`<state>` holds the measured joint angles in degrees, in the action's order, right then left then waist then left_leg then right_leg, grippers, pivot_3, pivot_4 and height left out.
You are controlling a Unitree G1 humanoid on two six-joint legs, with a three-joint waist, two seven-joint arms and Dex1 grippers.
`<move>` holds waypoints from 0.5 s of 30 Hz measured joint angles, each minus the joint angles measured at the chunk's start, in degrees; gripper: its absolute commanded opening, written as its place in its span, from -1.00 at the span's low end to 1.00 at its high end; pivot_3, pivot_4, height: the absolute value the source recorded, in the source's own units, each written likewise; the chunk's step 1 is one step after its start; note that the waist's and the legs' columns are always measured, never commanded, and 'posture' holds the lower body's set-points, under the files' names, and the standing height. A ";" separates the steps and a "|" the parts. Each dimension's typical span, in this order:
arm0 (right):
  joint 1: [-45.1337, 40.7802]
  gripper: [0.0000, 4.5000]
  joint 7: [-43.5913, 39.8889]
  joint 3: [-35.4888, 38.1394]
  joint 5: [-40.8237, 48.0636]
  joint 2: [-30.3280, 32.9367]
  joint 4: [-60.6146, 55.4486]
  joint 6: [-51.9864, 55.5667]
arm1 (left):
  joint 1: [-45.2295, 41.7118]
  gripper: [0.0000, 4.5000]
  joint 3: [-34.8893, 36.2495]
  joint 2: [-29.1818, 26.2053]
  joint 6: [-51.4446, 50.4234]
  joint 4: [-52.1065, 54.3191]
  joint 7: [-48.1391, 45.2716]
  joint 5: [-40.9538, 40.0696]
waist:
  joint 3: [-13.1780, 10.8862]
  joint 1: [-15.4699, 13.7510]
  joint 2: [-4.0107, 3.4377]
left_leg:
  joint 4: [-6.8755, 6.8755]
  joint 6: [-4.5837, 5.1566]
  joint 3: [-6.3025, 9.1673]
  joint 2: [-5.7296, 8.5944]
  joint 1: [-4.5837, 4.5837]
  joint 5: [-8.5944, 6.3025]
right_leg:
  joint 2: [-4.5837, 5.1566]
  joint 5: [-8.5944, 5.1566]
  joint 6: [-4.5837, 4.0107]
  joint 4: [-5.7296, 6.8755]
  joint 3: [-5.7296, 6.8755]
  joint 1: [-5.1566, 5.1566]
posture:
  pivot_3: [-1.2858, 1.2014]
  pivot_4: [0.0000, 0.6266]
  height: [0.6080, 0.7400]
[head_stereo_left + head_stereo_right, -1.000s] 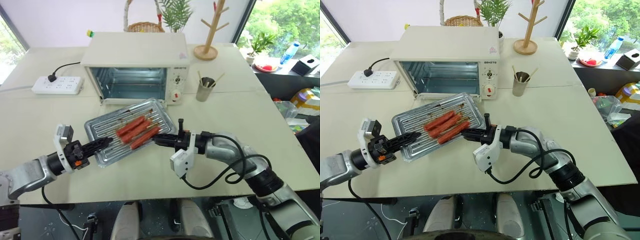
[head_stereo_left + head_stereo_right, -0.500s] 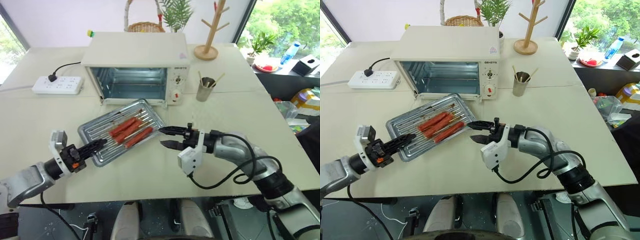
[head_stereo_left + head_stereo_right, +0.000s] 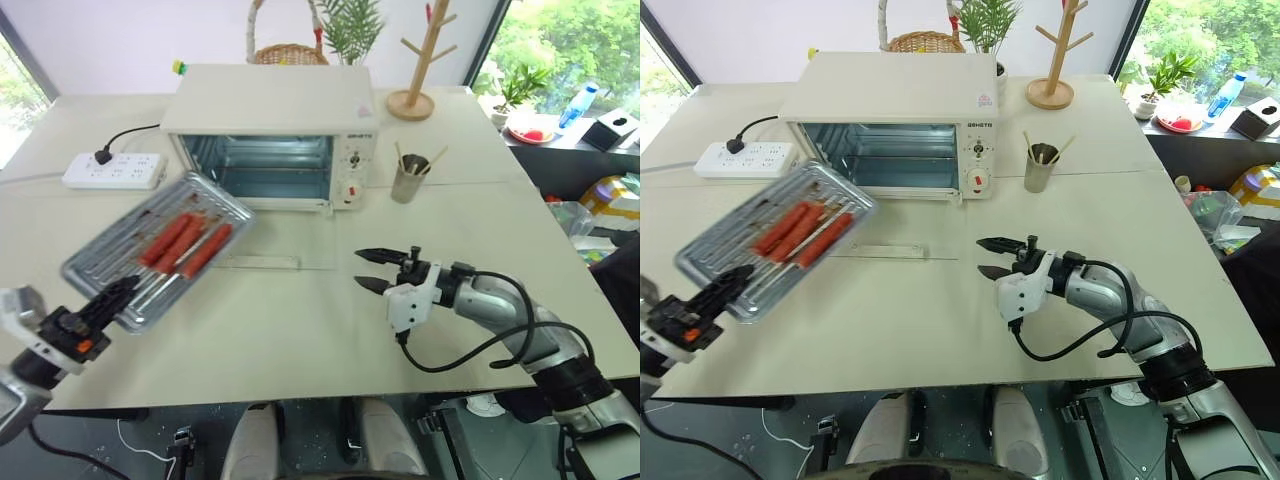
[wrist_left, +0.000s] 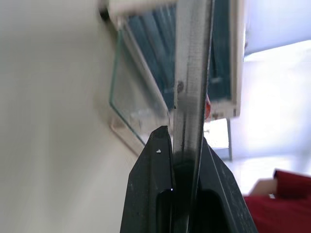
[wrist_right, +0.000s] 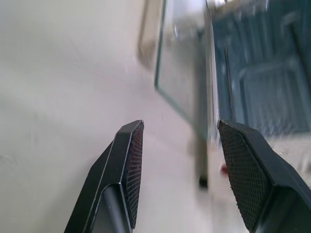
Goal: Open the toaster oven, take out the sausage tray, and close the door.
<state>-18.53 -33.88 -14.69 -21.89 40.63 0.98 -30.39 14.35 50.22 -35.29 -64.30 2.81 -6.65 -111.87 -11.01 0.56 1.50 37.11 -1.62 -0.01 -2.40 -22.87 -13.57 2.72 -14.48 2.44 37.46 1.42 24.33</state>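
Observation:
The sausage tray sticks out over the open glass door, so next my left gripper moves the tray out of the way before my right gripper swings the door (image 3: 262, 262) closed.
The cream toaster oven (image 3: 268, 112) stands at the back of the table, its cavity showing. Its glass door (image 3: 272, 244) lies folded flat on the table in front, white handle (image 3: 258, 263) nearest me. The silver sausage tray (image 3: 110, 262) with three reddish sausages (image 3: 186, 241) hangs tilted over the table's left side, away from the oven. My left gripper (image 3: 122, 292) is shut on the tray's near edge; the left wrist view shows that edge (image 4: 192, 73) clamped between the fingers. My right gripper (image 3: 366, 270) hovers open and empty right of the door.
A white power strip (image 3: 102, 170) with a black plug lies left of the oven. A metal cup of sticks (image 3: 410, 178) stands right of it, with a wooden mug tree (image 3: 424, 62) and a wicker basket (image 3: 290, 50) behind. Bare table lies between the grippers.
My right gripper let go of the tray, opened and drew back to the right. My left gripper swung the tray away to the left, uncovering the flat door.

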 measured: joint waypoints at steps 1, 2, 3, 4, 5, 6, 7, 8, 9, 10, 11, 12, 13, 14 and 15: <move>0.06 0.08 0.05 0.10 0.22 -0.31 0.35 0.34 | 0.90 -1.00 1.30 0.31 0.13 0.47 -0.11 0.00 | 0.02 0.01 0.03 | 0.00 0.00 0.00 -0.01 0.00 0.00 | -0.01 0.00 0.00 -0.05 0.00 -0.02 | 0.03 -0.52 1.00; 0.05 0.08 0.17 0.15 0.28 -0.56 0.61 0.89 | 1.98 -1.00 2.69 0.67 0.18 1.11 -0.18 0.00 | 0.02 0.03 0.03 | 0.00 0.00 -0.01 -0.01 -0.01 0.00 | 0.00 0.00 0.00 -0.07 0.00 -0.02 | 0.03 -0.52 1.00; 0.04 -0.02 0.32 0.25 0.42 -0.98 1.18 1.57 | 3.27 -1.00 4.38 0.87 0.31 1.73 -0.23 -0.01 | 0.04 0.05 0.07 | 0.00 0.00 0.00 -0.01 -0.01 -0.01 | 0.00 0.00 0.00 -0.09 0.00 -0.02 | 0.03 -0.52 1.00; 0.07 -0.15 0.39 0.32 0.70 -1.30 2.09 2.24 | 4.33 -1.00 6.26 1.07 0.63 1.93 -0.24 0.00 | 0.05 0.05 0.09 | 0.00 0.00 0.00 -0.02 -0.01 -0.01 | 0.00 0.00 -0.01 -0.11 0.00 -0.02 | 0.03 -0.52 1.00; 0.08 -0.29 0.43 0.33 0.79 -1.63 3.12 2.87 | 5.22 -1.00 8.25 1.28 1.36 1.93 -0.23 0.00 | 0.06 0.06 0.09 | -0.01 0.00 0.00 -0.02 -0.01 -0.01 | 0.00 0.01 -0.01 -0.12 0.01 -0.02 | 0.03 -0.52 1.00; 0.10 -0.51 0.44 0.32 0.83 -1.92 4.24 3.48 | 6.02 -1.00 10.28 1.56 2.38 1.93 -0.20 -0.01 | 0.06 0.06 0.09 | -0.01 0.00 0.00 -0.02 -0.01 -0.01 | 0.00 0.01 -0.02 -0.14 0.01 -0.02 | 0.03 -0.52 1.00; 0.09 -0.71 0.44 0.31 0.83 -2.12 4.79 3.66 | 6.40 -1.00 11.42 1.76 2.92 1.91 -0.10 -0.01 | 0.05 0.06 0.09 | -0.02 0.00 -0.01 -0.02 -0.01 -0.01 | 0.00 0.01 -0.02 -0.14 0.01 -0.02 | 0.03 -0.52 1.00; 0.05 -0.97 0.45 0.31 0.83 -2.59 5.37 3.74 | 6.74 -1.00 12.32 2.01 3.69 1.83 0.08 -0.01 | 0.06 0.06 0.09 | -0.02 0.00 0.00 -0.02 -0.01 -0.01 | -0.01 0.01 -0.03 -0.15 0.01 -0.02 | 0.03 -0.52 1.00; -0.03 -0.99 0.48 0.27 0.83 -3.24 5.66 3.78 | 6.77 -1.00 12.97 2.39 4.43 1.68 0.41 -0.01 | 0.06 0.04 0.09 | -0.02 0.00 0.00 -0.02 -0.01 -0.01 | -0.01 0.01 -0.03 -0.15 0.01 -0.02 | 0.03 -0.52 1.00; -0.41 -0.99 0.59 -0.08 0.77 -4.11 5.88 3.89 | 6.48 -1.00 13.61 2.94 5.29 1.44 1.04 -0.01 | 0.06 0.04 0.09 | -0.03 -0.01 0.00 -0.02 -0.01 -0.01 | -0.01 0.01 -0.03 -0.15 0.01 -0.02 | 0.03 -0.52 1.00; -0.70 -0.99 0.64 -0.33 0.76 -4.76 5.96 3.97 | 5.98 -1.00 13.71 3.24 6.10 1.17 1.59 -0.01 | 0.06 -0.02 0.09 | -0.03 0.00 0.00 -0.02 -0.01 -0.01 | -0.01 0.01 -0.03 -0.15 0.01 -0.03 | 0.03 -0.52 1.00; -1.24 -0.99 0.69 -0.64 0.68 -5.57 6.14 4.14 | 5.09 -1.00 13.62 3.57 7.12 0.92 2.57 0.00 | 0.06 -0.06 0.10 | -0.02 -0.01 0.02 -0.02 -0.02 -0.01 | -0.02 0.01 -0.03 -0.15 0.02 -0.04 | 0.03 -0.52 1.00; -2.03 -0.99 0.79 -0.99 0.57 -6.34 6.36 4.23 | 3.43 -1.00 13.46 4.15 8.38 0.64 3.71 0.00 | 0.06 -0.13 0.10 | -0.02 -0.01 0.02 -0.02 -0.03 -0.01 | -0.01 0.02 -0.03 -0.15 0.02 -0.04 | 0.03 -0.52 1.00; -2.70 -0.99 0.89 -1.22 0.31 -6.84 6.61 4.25 | 2.17 -1.00 13.24 4.46 9.36 0.64 4.61 -0.01 | 0.10 -0.18 0.16 | -0.01 -0.01 0.02 -0.01 -0.05 -0.01 | -0.01 0.03 -0.04 -0.16 0.03 -0.04 | 0.03 -0.52 1.00; -3.23 -0.99 0.99 -1.42 0.12 -7.17 6.83 4.24 | 1.17 -1.00 12.82 4.61 10.22 0.70 5.45 -0.01 | 0.16 -0.17 0.27 | -0.01 -0.01 0.02 -0.02 -0.05 -0.01 | -0.01 0.03 -0.04 -0.17 0.03 -0.05 | 0.03 -0.52 1.00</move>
<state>-21.75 -32.89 -16.12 -21.77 33.46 7.81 -26.15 15.53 63.05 -30.68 -54.08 3.51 -1.20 -111.88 -10.85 0.39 1.77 37.10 -1.63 0.01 -2.42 -22.92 -13.58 2.71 -14.45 2.40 37.29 1.45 24.28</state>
